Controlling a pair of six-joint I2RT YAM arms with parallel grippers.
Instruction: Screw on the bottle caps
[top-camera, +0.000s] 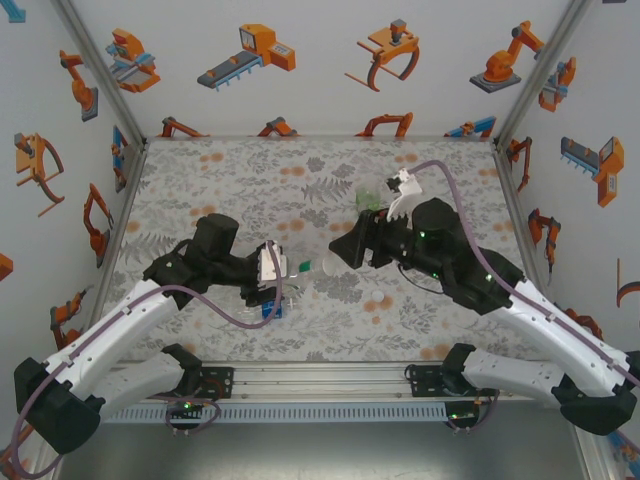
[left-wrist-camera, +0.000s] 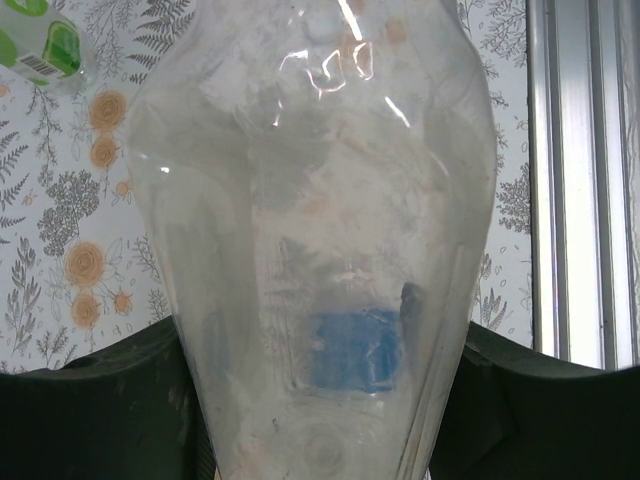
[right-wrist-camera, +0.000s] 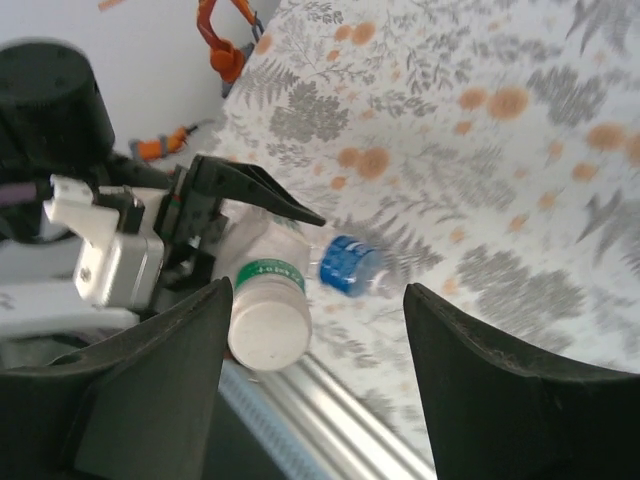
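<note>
The robot's right gripper has the white bottle cap (top-camera: 332, 263) facing its open fingers, so it should keep turning until the fingers are on both sides of the cap (right-wrist-camera: 270, 325), then close.
My left gripper (top-camera: 272, 274) is shut on a clear bottle (left-wrist-camera: 310, 200) that it holds lying sideways above the table, neck pointing right. A white bottle cap (right-wrist-camera: 267, 322) sits on that neck above a green ring. My right gripper (right-wrist-camera: 318, 292) stands open just short of the white bottle cap, which is close to its left finger (right-wrist-camera: 170, 380). In the top view the right gripper (top-camera: 340, 254) is just short of the white bottle cap (top-camera: 312, 265). A second bottle with a blue label (right-wrist-camera: 350, 266) lies on the table under the held one. A bottle with a white-and-green label (left-wrist-camera: 40, 40) lies further back (top-camera: 372, 196).
The table has a floral cloth (top-camera: 260, 180). An aluminium rail (right-wrist-camera: 330, 400) runs along its near edge, also visible in the left wrist view (left-wrist-camera: 575, 180). Enclosure walls with robot pictures (top-camera: 320, 60) close the back and sides.
</note>
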